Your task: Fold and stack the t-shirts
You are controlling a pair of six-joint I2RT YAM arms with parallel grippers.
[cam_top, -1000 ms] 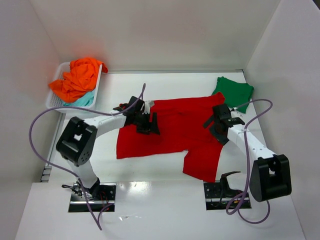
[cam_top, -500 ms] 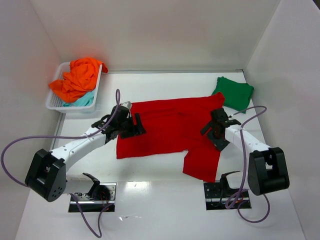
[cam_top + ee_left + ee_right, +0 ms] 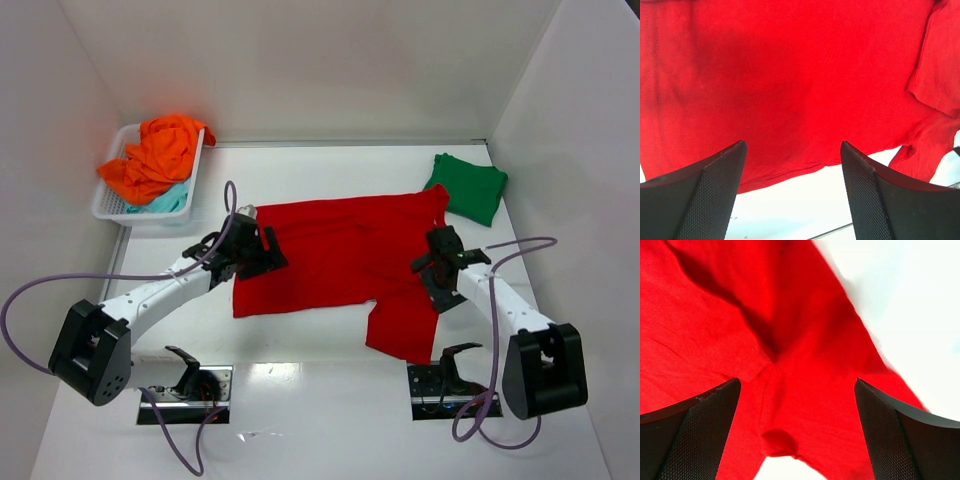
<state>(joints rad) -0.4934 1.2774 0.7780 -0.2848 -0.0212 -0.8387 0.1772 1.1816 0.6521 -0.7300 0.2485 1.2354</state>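
Observation:
My gripper will drag the red t-shirt (image 3: 325, 262) by its back edge. It lies flat with one side folded over, so it will slide as a whole, with the near sleeve (image 3: 402, 330) trailing along.
The large red t-shirt (image 3: 340, 255) lies spread flat mid-table, one sleeve hanging toward the near edge. My left gripper (image 3: 264, 250) is open and empty just above the shirt's left edge; in the left wrist view (image 3: 792, 145) its fingers (image 3: 715, 190) frame the hem of the red cloth (image 3: 790, 75). My right gripper (image 3: 434, 272) is open and empty over the shirt's right side; in the right wrist view (image 3: 797, 382) red cloth (image 3: 805, 405) with a fold fills the space between its jaws. A dark green shirt (image 3: 468, 187) lies folded at the back right. Orange (image 3: 155, 155) and pale teal (image 3: 165, 200) shirts lie crumpled in the basket.
The white lattice basket (image 3: 108, 207) stands at the back left against the wall. White walls close the table on the left, back and right. Purple cables loop from both arms near the bases.
The left arm has swung outward and its gripper moved left to the shirt's left edge. The right gripper has moved a little toward the near edge. The shirt has not moved.

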